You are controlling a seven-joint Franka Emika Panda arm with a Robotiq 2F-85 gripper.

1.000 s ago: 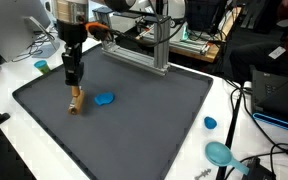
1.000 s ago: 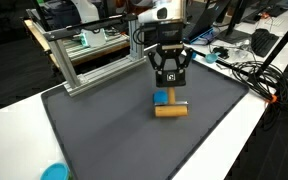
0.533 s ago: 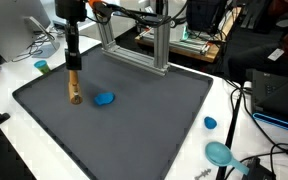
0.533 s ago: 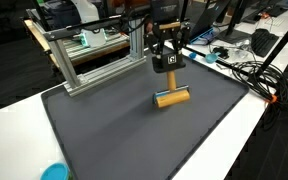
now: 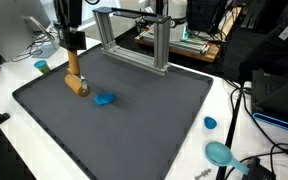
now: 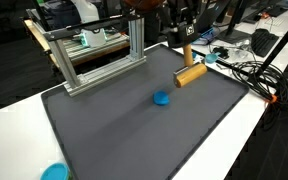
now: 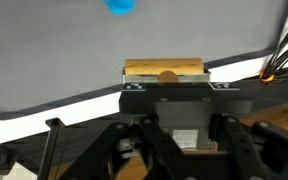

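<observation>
My gripper should swing back, turn the mallet and line it up above the blue piece before lowering it, because the mallet head [image 6: 190,75] hangs off to one side of the blue piece [image 6: 161,98].
My gripper [image 5: 72,52] is shut on the thin handle of a wooden roller [image 5: 78,86], whose round head hangs clear above the dark grey mat [image 5: 144,130]. In an exterior view the roller [image 6: 191,75] hangs tilted over the mat's far corner, and the gripper [image 6: 186,35] is mostly cut off at the top edge. In the wrist view the roller head [image 7: 164,69] lies crosswise just beyond the fingers. A small blue piece [image 5: 105,99] [image 6: 161,98] [image 7: 121,5] lies on the mat [image 6: 134,135] below and beside the roller.
A metal frame [image 5: 134,40] stands along the mat's back edge, the same frame [image 6: 94,55] in both exterior views. A blue cap [image 5: 210,123] and a teal round thing [image 5: 220,153] lie on the white table. A small cup [image 5: 42,66] and cables [image 6: 246,72] sit near the mat's edges.
The arm has risen and lifted the roller off the mat, carrying it away from the blue piece. The blue piece has stayed put.
</observation>
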